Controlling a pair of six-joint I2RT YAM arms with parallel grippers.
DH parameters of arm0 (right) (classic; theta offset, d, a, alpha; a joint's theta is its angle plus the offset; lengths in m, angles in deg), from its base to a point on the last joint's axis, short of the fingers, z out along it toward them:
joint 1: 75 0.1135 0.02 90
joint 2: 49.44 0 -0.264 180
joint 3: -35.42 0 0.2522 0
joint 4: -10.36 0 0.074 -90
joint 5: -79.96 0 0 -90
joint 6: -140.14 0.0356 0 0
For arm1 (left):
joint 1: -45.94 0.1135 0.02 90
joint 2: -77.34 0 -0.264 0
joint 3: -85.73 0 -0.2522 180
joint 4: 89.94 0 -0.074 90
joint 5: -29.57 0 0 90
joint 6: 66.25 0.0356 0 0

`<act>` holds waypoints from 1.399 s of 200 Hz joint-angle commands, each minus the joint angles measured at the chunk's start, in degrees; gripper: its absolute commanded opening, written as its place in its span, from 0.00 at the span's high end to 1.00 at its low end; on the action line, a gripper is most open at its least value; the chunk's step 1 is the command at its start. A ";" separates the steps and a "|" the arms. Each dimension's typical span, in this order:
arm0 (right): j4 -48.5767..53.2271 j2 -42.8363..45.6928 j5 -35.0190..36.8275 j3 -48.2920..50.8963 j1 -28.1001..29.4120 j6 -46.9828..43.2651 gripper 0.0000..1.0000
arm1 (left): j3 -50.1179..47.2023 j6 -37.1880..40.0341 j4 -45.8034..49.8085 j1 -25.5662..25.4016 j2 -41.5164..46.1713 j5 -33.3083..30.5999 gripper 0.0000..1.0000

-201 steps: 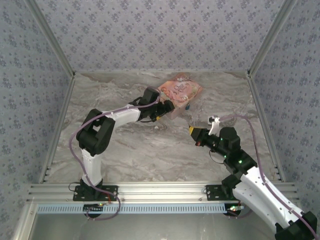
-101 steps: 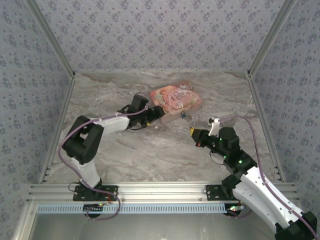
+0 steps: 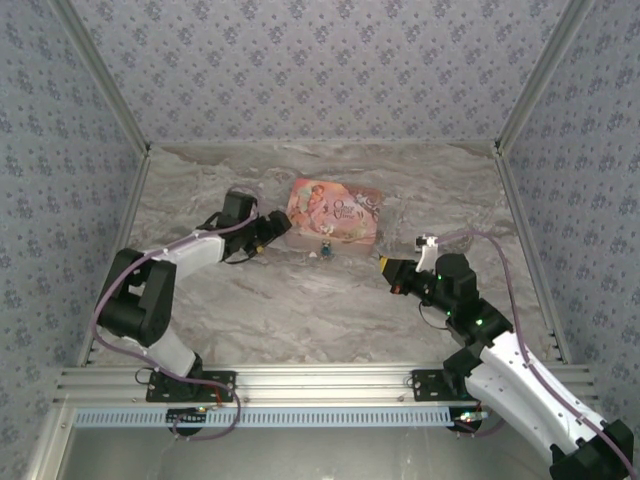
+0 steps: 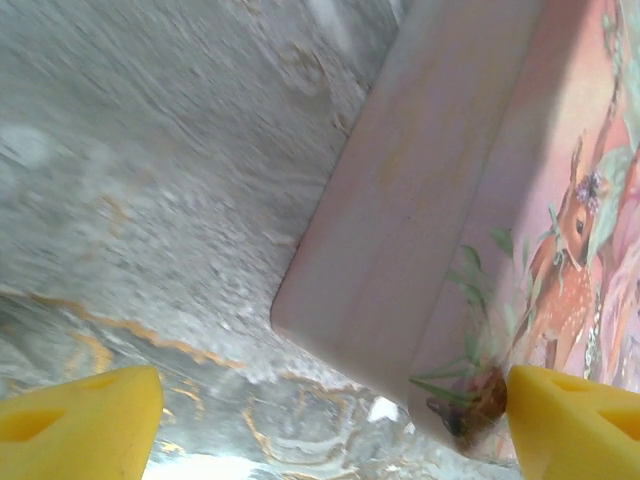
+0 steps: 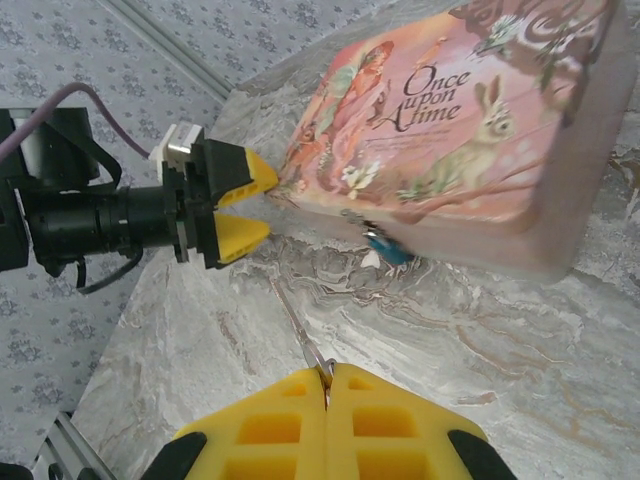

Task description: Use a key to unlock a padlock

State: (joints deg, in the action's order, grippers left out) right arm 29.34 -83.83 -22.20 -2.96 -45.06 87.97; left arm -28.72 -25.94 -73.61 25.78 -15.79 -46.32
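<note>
My left gripper is at the pink box's corner (image 5: pixel 286 190) and the blue padlock is hanging loose. My left gripper should move back and take hold of the padlock (image 5: pixel 388 249) before unlocking.
The pink box (image 3: pixel 335 211) lies flat on the marble table at mid-back. The tiny blue padlock (image 3: pixel 327 248) hangs at its near side, its silvery shackle against the box wall; the right wrist view shows the padlock (image 5: pixel 386 249) under the box (image 5: pixel 470 130). My left gripper (image 3: pixel 272 228) is open at the box's left corner, with one fingertip (image 4: pixel 575 430) touching that corner (image 4: pixel 420 230). My right gripper (image 3: pixel 384 264) hovers right of the padlock, shut on the key (image 5: pixel 300 328), whose thin shaft points away from the right gripper (image 5: pixel 327 372) towards the left gripper (image 5: pixel 245 205).
Patterned walls and metal rails (image 3: pixel 120 250) close the table in on three sides. Bare marble (image 3: pixel 300 310) lies between the two arms and in front of the box.
The left arm has drawn back to the left. The box slid left with it and turned clockwise, lying flat throughout. The right arm has not moved.
</note>
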 commanded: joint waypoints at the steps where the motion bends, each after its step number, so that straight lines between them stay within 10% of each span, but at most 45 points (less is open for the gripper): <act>1: 0.54 0.20 0.47 -1.35 0.34 -1.16 1.00 | 2.36 5.68 8.83 2.72 -3.01 -2.50 0.13; 64: 1.53 0.25 0.12 -1.92 0.43 -1.17 1.00 | 10.16 11.43 9.42 4.78 -9.00 -2.44 0.13; 133: -0.46 -0.87 -0.82 -0.89 0.65 -0.52 1.00 | -2.81 18.47 -7.05 4.78 9.38 -0.43 0.05; 212: -8.12 -7.19 -0.89 0.11 3.81 -0.40 1.00 | -23.24 31.02 -23.14 2.11 28.09 15.62 0.01; 280: -18.07 -26.91 -9.62 -8.30 3.36 3.75 1.00 | -25.41 29.48 -33.64 -0.67 19.09 24.08 0.01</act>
State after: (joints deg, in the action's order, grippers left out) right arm 19.43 -104.92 -27.07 -7.53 -41.33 88.73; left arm -53.07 3.35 -98.33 25.52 6.79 -27.96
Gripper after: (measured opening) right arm 0.058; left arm 0.993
